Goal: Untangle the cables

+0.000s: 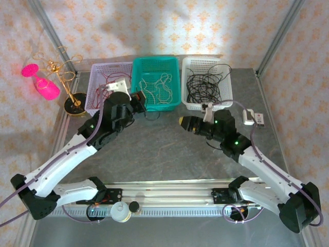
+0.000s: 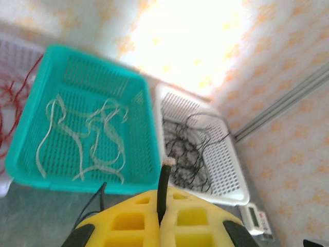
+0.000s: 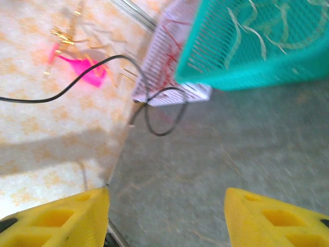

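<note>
The black cable (image 3: 72,86) keeps its rounded loop (image 3: 160,135) up in the air, so the cable's loose end will curve outward when the robot carries the cable to the white basket.
A black cable (image 2: 164,188) sticks up between the closed yellow fingers of my left gripper (image 2: 160,208), its frayed end over the teal basket's front wall. My left gripper (image 1: 140,100) sits at the front left corner of the teal basket (image 1: 177,87), where white cables (image 1: 157,85) lie. The rest of the black strand (image 3: 164,116) hangs in a loop in front of the teal basket; the lilac basket (image 1: 97,72) holds red cables (image 1: 105,85). More black cables (image 1: 205,85) fill the white basket (image 1: 226,95). My right gripper (image 1: 183,122) is open over bare table, fingers (image 3: 77,216) wide apart.
The gold wire stand with pink cups (image 1: 49,82) stands at the far left beside the lilac basket. A small white device (image 1: 254,118) lies right of my right arm. The three baskets line the table's back edge; grey tabletop (image 1: 164,149) stretches between the arms.
</note>
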`<act>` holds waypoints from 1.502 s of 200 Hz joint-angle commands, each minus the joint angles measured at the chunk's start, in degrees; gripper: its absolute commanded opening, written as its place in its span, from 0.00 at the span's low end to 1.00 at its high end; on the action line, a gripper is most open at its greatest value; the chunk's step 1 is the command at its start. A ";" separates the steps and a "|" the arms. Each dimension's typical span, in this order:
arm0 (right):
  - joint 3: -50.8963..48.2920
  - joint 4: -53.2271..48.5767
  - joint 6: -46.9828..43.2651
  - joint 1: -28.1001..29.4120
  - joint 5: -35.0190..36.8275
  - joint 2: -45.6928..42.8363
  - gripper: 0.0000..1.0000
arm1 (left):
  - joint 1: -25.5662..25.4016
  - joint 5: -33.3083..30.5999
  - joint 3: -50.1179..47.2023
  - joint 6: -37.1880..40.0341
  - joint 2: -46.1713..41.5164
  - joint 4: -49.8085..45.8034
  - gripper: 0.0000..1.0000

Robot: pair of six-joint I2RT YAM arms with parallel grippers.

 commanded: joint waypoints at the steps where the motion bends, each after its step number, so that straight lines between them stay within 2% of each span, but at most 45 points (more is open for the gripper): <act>1: 6.65 3.22 -5.09 -0.05 -2.80 2.70 0.60 | -0.20 -1.28 5.94 7.63 2.72 0.41 0.00; 25: 10.50 2.21 -10.17 -0.06 -2.03 6.33 0.58 | -0.19 -1.26 10.51 10.35 4.31 -0.24 0.00; 42: 13.10 -1.63 -19.28 -0.10 -2.01 8.06 0.54 | -0.15 -1.01 11.21 10.55 4.24 0.25 0.00; 58: 13.61 -3.89 -25.58 -0.19 -1.45 9.14 0.55 | -0.16 0.23 11.22 10.45 3.91 0.75 0.00; 71: 15.24 -4.89 -24.91 -0.64 -1.66 11.50 0.55 | -0.18 1.18 11.17 10.50 3.69 0.63 0.00; 82: 18.56 -7.17 -20.41 -1.02 -1.87 15.68 0.51 | -0.20 1.77 11.22 10.66 3.45 0.19 0.00; 94: 21.99 -8.63 -17.40 -1.00 -7.05 20.13 0.47 | -0.20 2.13 11.06 11.12 2.98 -0.21 0.00; 108: 23.46 -8.53 -18.20 0.60 -12.66 22.97 0.48 | -0.19 2.49 10.57 11.70 2.55 -0.34 0.00; 127: 24.11 -9.55 -26.39 4.52 -10.93 23.04 0.51 | -0.20 3.59 10.38 12.43 2.22 -0.22 0.00; 146: 24.90 -10.08 -29.25 4.73 -10.75 24.03 0.53 | -0.20 6.03 9.75 13.34 1.73 0.05 0.00; 171: 31.73 -23.43 -39.42 4.64 -3.64 30.53 0.51 | -0.19 7.47 8.50 14.08 0.81 -0.07 0.00; 190: 34.90 -29.59 -42.50 4.49 0.88 34.54 0.50 | -0.20 8.81 8.32 14.37 0.40 0.39 0.00; 246: 32.63 -21.29 -37.08 4.33 -4.21 35.71 0.46 | -0.15 10.01 7.14 14.53 -0.95 2.50 0.00; 284: 31.64 -13.06 -29.62 4.29 -9.91 37.81 0.35 | -0.19 9.89 7.35 15.22 -1.23 2.91 0.00; 300: 30.94 -9.78 -25.56 4.29 -8.64 38.09 0.22 | -0.19 9.88 7.39 15.77 -1.66 3.81 0.00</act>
